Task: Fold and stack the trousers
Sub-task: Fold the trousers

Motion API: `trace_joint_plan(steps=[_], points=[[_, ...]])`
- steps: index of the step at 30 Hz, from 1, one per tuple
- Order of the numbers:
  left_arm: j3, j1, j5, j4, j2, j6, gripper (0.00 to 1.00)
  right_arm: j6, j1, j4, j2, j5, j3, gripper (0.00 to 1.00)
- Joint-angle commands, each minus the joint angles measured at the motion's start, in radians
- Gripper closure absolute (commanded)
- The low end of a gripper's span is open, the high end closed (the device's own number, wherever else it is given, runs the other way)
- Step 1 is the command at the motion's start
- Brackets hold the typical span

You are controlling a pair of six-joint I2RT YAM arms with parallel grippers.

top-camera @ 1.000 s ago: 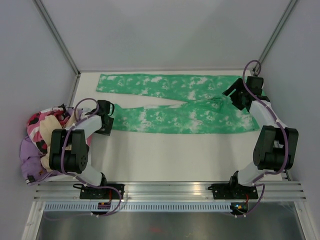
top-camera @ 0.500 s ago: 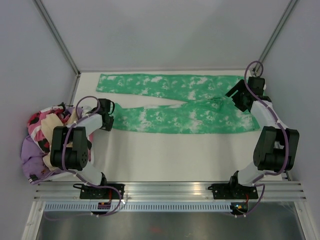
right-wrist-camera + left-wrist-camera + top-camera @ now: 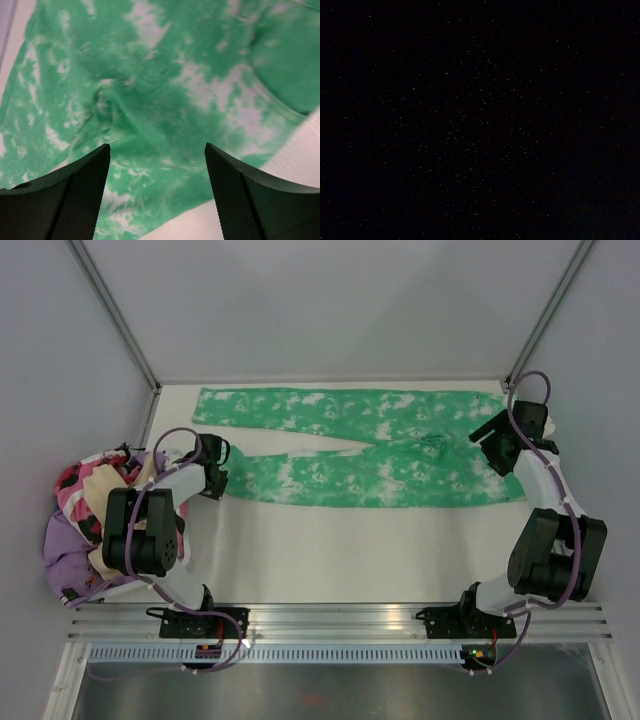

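The trousers' near waist corner (image 3: 520, 496) is lying flat and my left gripper is at the near leg's cuff (image 3: 233, 480), so my open right gripper continues to go to that corner and closes.
The trousers (image 3: 360, 445), bright green with white mottling, lie spread flat across the far half of the table with the legs pointing left and the waist at the right. My left gripper (image 3: 220, 478) rests low at the cuff of the near leg and is shut; whether cloth is pinched does not show. The left wrist view is entirely black. My right gripper (image 3: 497, 447) hovers over the waist end, open. In the right wrist view its gripper (image 3: 157, 150) stands wide apart above the wrinkled trousers (image 3: 165, 85) with nothing between the fingers.
A heap of other clothes (image 3: 85, 520), pink, cream and purple, lies off the table's left edge beside the left arm. Grey walls and metal frame posts (image 3: 120, 325) close in the back and sides. Bare white table (image 3: 350, 550) stretches in front of the trousers.
My left gripper has closed at the near leg's cuff and shifted slightly. My right arm has swung rightward, from over the crotch area to the waist's right edge, staying open.
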Motion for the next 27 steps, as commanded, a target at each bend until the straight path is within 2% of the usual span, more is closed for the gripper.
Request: trace_joint_plan(steps=[1,7,14,18,21,27], points=[[0.045,0.135,-0.233,0.055,-0.052,0.180,0.98,0.065,-0.074,-0.107,-0.082,0.068,-0.062,0.17],[0.031,0.135,-0.244,0.083,-0.095,0.246,0.98,0.101,-0.161,-0.109,-0.135,0.137,-0.176,0.17],[0.014,0.135,-0.237,0.090,-0.094,0.294,0.98,0.046,-0.229,0.075,-0.133,0.234,-0.274,0.18],[0.013,0.135,-0.218,0.110,-0.092,0.317,0.98,-0.014,-0.266,0.180,-0.070,0.236,-0.260,0.18],[0.020,0.137,-0.215,0.118,-0.089,0.329,0.98,-0.051,-0.295,0.178,0.019,0.234,-0.205,0.19],[0.028,0.137,-0.206,0.113,-0.083,0.319,0.98,-0.103,-0.304,0.190,0.050,0.337,-0.185,0.19]])
